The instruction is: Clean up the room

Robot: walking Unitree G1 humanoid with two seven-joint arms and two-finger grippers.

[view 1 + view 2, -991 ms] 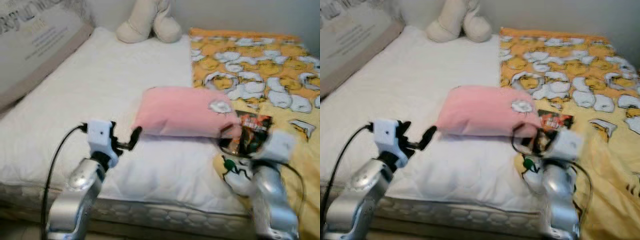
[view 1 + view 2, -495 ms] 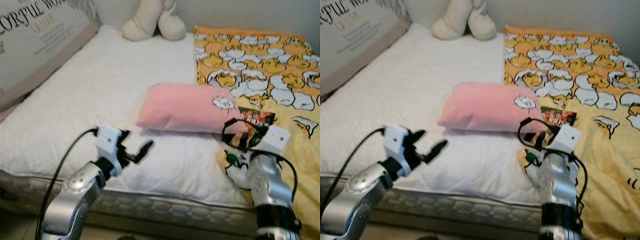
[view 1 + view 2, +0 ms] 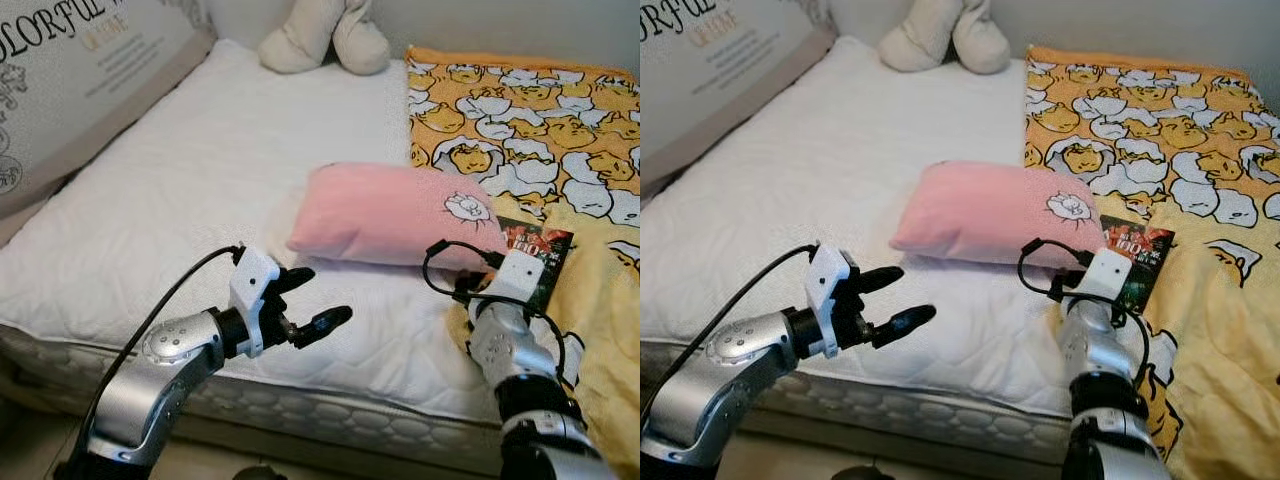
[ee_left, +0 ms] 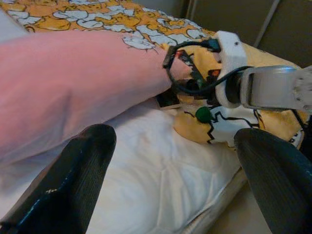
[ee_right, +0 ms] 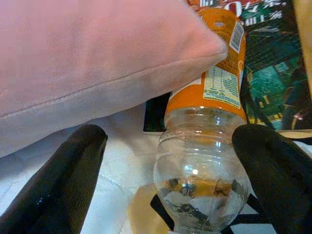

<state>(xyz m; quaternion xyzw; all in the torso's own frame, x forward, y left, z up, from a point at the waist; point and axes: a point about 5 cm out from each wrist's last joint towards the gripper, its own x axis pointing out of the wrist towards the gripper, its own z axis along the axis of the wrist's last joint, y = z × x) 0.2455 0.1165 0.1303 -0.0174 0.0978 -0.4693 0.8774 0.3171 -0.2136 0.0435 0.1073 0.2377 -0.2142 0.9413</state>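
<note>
The clear plastic bottle (image 5: 204,122) will be empty apart from clinging drops when the robot carries it, as the blanket's dark print can be seen through its rounded end (image 5: 201,190).
A pink pillow (image 3: 395,215) lies across the middle of the white mattress (image 3: 180,180). At its right corner a clear plastic bottle (image 5: 204,146) with an orange label lies on its side, its base end tucked under the pillow and resting on a dark book (image 3: 540,250). My right gripper (image 5: 170,141) is open, one finger on each side of the bottle and not touching it. My left gripper (image 3: 322,295) is open above the mattress near the front edge, left of the pillow, holding nothing. In the left wrist view the right arm (image 4: 263,87) shows beside the pillow (image 4: 73,83).
A yellow blanket (image 3: 540,110) with a cartoon print covers the bed's right side. A cream plush toy (image 3: 325,35) sits at the head end. A lettered board (image 3: 70,70) leans along the left side. The bed's front edge (image 3: 330,420) is just below both arms.
The camera has shifted, so the whole bed sits differently in view. My left gripper has swung to the right with its fingers still spread wide. My right wrist sits closer to the pillow's corner.
</note>
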